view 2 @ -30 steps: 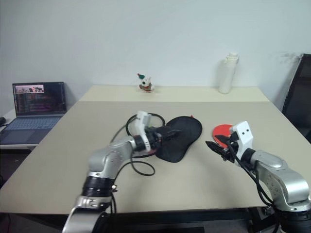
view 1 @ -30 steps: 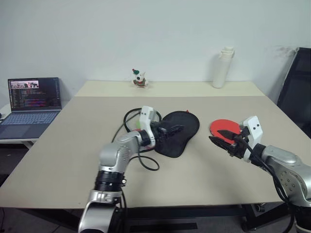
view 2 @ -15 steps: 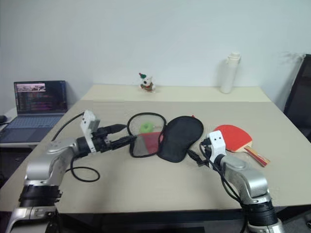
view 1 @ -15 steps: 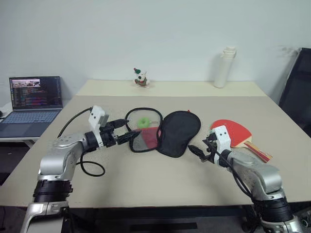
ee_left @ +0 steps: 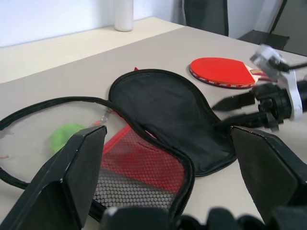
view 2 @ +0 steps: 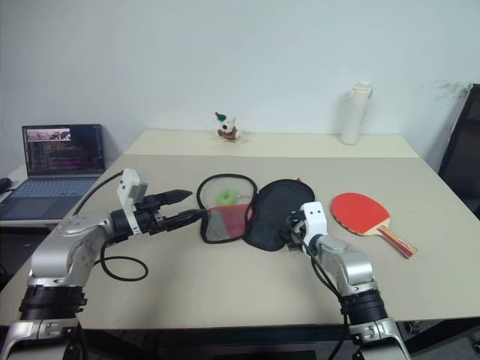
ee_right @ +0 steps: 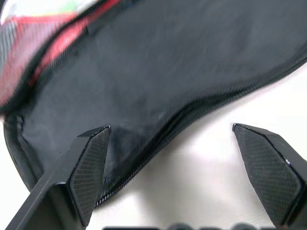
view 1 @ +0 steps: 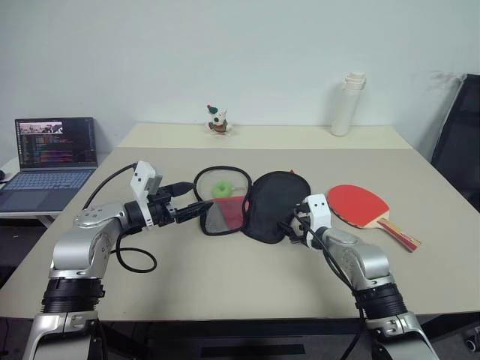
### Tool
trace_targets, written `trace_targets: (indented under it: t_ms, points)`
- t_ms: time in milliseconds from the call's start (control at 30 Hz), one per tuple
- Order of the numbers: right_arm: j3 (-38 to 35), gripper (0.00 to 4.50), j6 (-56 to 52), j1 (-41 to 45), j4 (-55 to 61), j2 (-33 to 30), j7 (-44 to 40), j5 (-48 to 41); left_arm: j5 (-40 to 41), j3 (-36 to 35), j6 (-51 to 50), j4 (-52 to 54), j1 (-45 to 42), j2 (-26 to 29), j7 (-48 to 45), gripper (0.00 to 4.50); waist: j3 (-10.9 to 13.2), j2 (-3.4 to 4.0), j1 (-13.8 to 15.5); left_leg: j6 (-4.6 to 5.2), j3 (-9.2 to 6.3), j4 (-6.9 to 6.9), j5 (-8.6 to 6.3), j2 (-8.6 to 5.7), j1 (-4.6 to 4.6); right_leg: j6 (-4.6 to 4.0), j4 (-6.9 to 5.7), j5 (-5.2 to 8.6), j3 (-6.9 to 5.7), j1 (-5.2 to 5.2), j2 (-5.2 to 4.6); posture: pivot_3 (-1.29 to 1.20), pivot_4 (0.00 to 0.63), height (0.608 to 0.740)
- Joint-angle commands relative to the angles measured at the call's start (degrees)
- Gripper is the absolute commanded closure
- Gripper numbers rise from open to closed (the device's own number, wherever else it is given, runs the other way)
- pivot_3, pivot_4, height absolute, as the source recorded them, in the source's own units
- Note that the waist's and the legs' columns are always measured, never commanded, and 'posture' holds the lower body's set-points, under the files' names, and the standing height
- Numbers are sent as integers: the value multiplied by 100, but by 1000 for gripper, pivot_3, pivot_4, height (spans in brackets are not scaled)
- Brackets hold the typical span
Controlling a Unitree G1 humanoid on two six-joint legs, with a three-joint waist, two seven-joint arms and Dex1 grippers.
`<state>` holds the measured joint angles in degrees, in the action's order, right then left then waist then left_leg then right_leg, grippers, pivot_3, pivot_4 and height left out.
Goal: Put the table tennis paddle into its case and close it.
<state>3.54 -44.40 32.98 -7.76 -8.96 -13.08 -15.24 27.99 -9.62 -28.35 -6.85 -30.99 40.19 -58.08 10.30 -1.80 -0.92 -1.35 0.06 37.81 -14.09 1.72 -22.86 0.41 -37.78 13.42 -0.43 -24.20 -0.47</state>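
The mesh half (view 1: 227,212) should come along, still spread open, when I pull the black half's rim, because both halves join at their touching edges (view 1: 247,210).
The case (view 1: 274,204) lies unzipped in the middle of the table, its black half spread flat and its red mesh half (view 1: 226,214) folded out to the left. A green patch (view 1: 222,190) shows inside the looped zipper rim. To the right of the case, apart from it, the table tennis paddle (view 1: 356,204) lies red face up with its handle towards the right. My right gripper (view 1: 291,229) is open and straddles the rim of the black half (ee_right: 168,72) at its narrow end. At the left, my left gripper (view 1: 192,199) hovers open by the mesh half (ee_left: 139,167), holding nothing.
A laptop (view 1: 52,161) sits on a side desk at the far left. A white bottle (view 1: 345,105) and a small figurine (view 1: 216,120) stand at the table's back edge. A black chair (view 1: 459,142) is at the right. A black cable (view 1: 139,259) loops under my left arm.
A second ago my left gripper was on the case; it swung left, and the case now lies open. My right gripper moved left and down, from the paddle to the case's rim.
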Motion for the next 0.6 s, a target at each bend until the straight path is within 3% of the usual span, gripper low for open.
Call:
trace_targets:
  t_ms: [33,100,233,533,600]
  points:
    - [54,26,103,132,78,139,-70,32,110,-174,94,271,7,37,28,0,0,0,-25,0,-1,0,0,1,0,0,0,0,0,0,0,0,150,740]
    - [48,26,113,157,155,255,-84,34,107,-176,100,284,18,38,36,0,0,0,-54,0,-1,0,0,1,0,0,0,0,0,0,0,0,150,740]
    - [-45,1199,86,203,211,371,-84,29,115,-181,106,316,46,31,45,0,1,1,-74,0,-1,0,0,3,0,0,-1,0,0,-1,0,0,150,740]
    - [-411,4445,-245,404,164,49,-214,-100,136,-79,92,432,59,-11,-21,0,1,2,-66,0,-3,-1,0,4,-1,0,0,0,-1,-1,-3,0,150,740]
    - [-466,4480,-398,397,154,-154,-343,-125,154,-14,85,493,53,-53,-72,0,1,2,-66,0,-2,-1,0,3,-2,0,1,0,-1,0,-6,0,150,740]
